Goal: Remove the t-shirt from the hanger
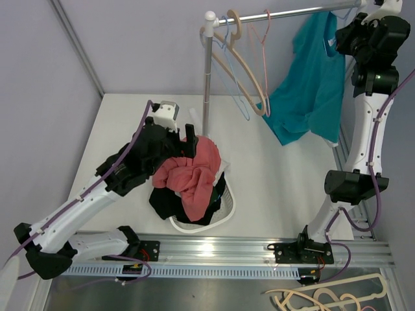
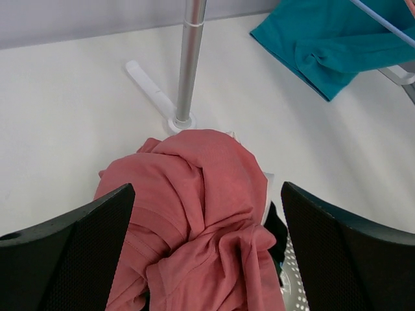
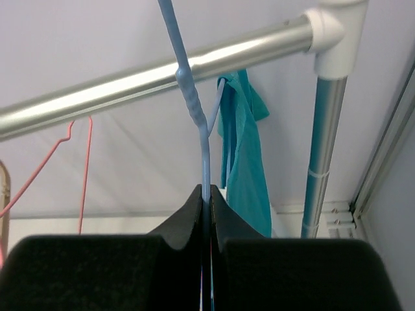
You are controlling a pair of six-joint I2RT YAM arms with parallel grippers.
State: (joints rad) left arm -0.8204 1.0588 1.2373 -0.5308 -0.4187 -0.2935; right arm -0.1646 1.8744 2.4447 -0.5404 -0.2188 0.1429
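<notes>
The teal t-shirt's near sleeve hangs free and my right gripper is shut on the hanger's neck [image 3: 204, 146], so my left gripper goes on moving toward that sleeve [image 1: 321, 129] and closes there.
A teal t-shirt [image 1: 311, 84] hangs from a thin blue hanger [image 3: 194, 110] held in my right gripper, off the metal rail [image 1: 279, 14]. My right gripper [image 3: 206, 194] is up by the rail, shut on the hanger's neck just below the hook; the t-shirt [image 3: 243, 155] dangles behind the fingers. In the top view that right gripper [image 1: 340, 40] sits at the shirt's collar. My left gripper [image 2: 207, 194] is open, hovering over a red shirt [image 2: 194, 214] with nothing between its fingers. The teal t-shirt's hem [image 2: 337, 45] shows at the upper right of the left wrist view.
The red shirt [image 1: 194, 172] lies heaped over dark clothes in a white basket [image 1: 224, 210] at the foot of the rack's pole [image 1: 207, 84]. Several empty hangers [image 1: 243, 65] hang on the rail's left part. More hangers [image 1: 324, 295] lie below the table's near edge.
</notes>
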